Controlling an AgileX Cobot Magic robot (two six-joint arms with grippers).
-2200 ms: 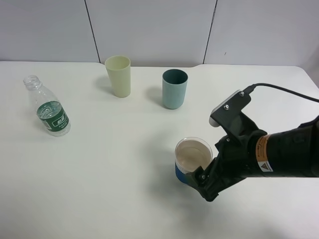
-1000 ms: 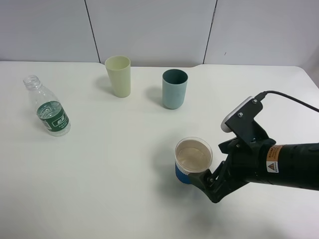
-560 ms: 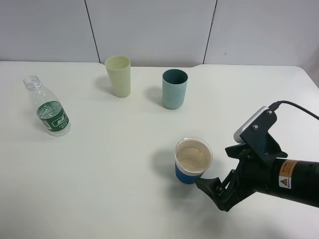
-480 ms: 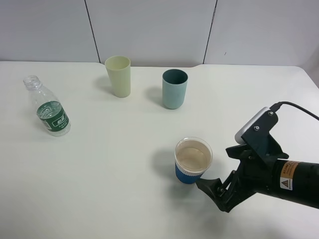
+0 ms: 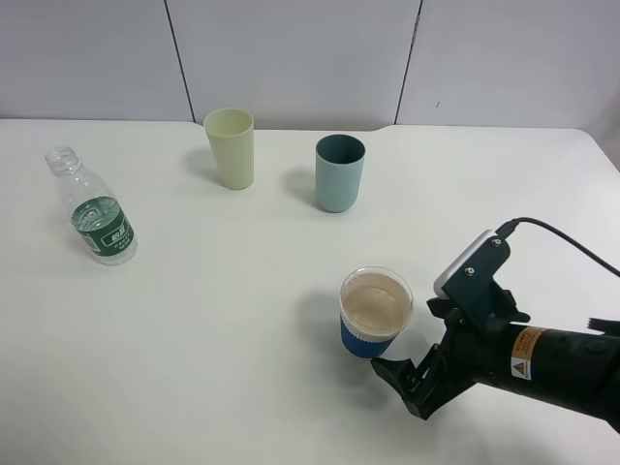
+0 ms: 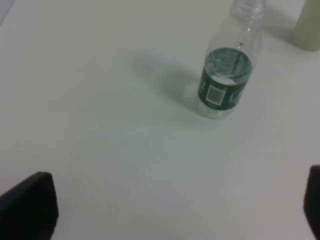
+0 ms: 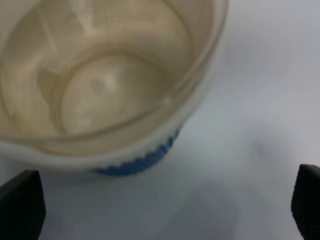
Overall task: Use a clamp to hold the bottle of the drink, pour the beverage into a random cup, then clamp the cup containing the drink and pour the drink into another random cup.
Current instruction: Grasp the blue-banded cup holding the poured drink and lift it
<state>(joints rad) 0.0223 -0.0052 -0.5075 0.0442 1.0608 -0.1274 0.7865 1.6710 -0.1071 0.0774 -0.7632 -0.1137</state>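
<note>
Clear liquid will run over the rim of the see-through cup with the blue band in a thin stream when I pour, because glints show inside the cup.
A clear bottle with a green label stands uncapped at the far left; it also shows in the left wrist view. A cream cup and a teal cup stand at the back. A see-through cup with a blue band stands upright at the front middle. It fills the right wrist view and seems to hold a little clear liquid. My right gripper is open and empty, low, just front-right of this cup, with both fingertips apart from it. My left gripper is open and empty, well short of the bottle.
The white table has a grey panelled wall behind it. My right arm and its cable lie low over the front right corner. The left arm is out of the exterior view.
My right gripper, already open, has moved away from the see-through cup to the front right, then sunk lower and edged back towards it. The cup stays upright on the table.
</note>
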